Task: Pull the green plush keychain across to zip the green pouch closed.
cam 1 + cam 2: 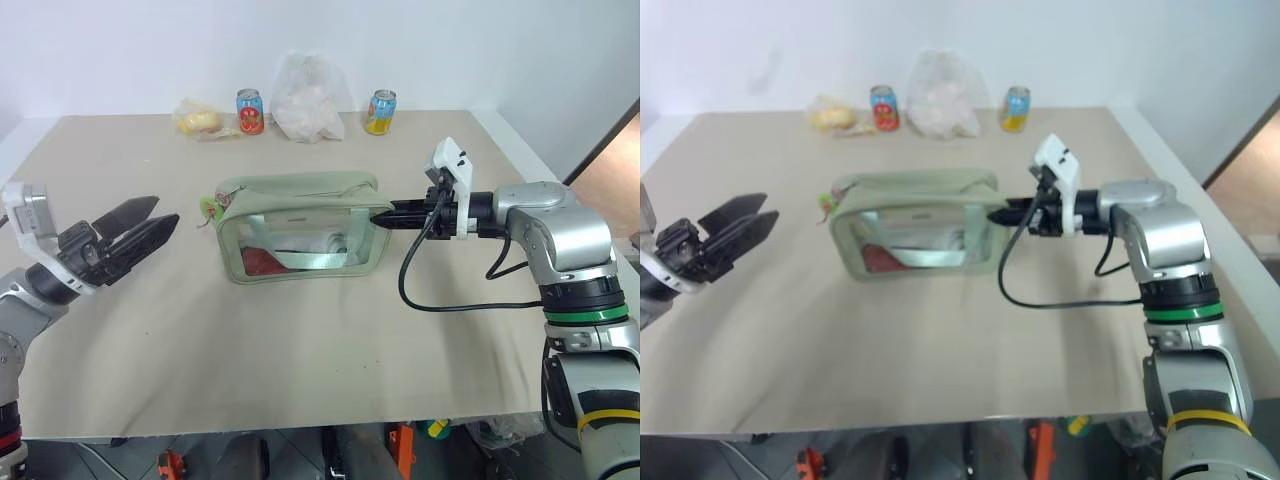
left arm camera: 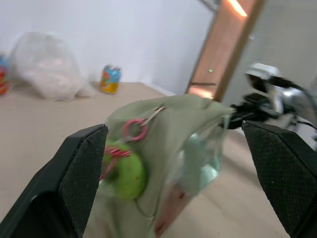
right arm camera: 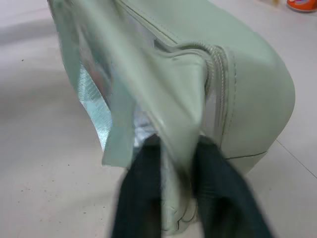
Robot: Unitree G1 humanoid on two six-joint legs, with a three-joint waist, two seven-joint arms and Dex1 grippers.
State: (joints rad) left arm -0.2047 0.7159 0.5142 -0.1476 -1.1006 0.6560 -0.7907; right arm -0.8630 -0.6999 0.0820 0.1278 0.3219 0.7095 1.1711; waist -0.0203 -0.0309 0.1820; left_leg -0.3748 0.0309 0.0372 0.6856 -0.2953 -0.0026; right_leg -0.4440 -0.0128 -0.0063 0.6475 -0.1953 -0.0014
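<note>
The green plush keychain (image 1: 211,208) hangs from a pink ring (image 2: 135,130) on the zipper pull, so I expect the zipper to slide along the green pouch when I pull the keychain.
The green pouch (image 1: 300,228) stands mid-table, its clear window facing me. The green plush keychain (image 1: 210,207) hangs at the pouch's left end; in the left wrist view the keychain (image 2: 124,174) is a lime fuzzy blob with a red-pink charm on the pouch (image 2: 183,124). My left gripper (image 1: 152,226) is open, a short way left of the keychain and apart from it, with its fingers (image 2: 81,173) spread wide. My right gripper (image 1: 386,218) is shut on the pouch's right end. Its fingers (image 3: 143,188) pinch a fold of the pale green fabric (image 3: 178,99).
Along the table's far edge stand a red can (image 1: 250,111), a white plastic bag (image 1: 308,98), a yellow-blue can (image 1: 380,111) and a small yellowish bag (image 1: 200,121). A black cable (image 1: 440,303) loops from my right wrist onto the table (image 1: 300,360).
</note>
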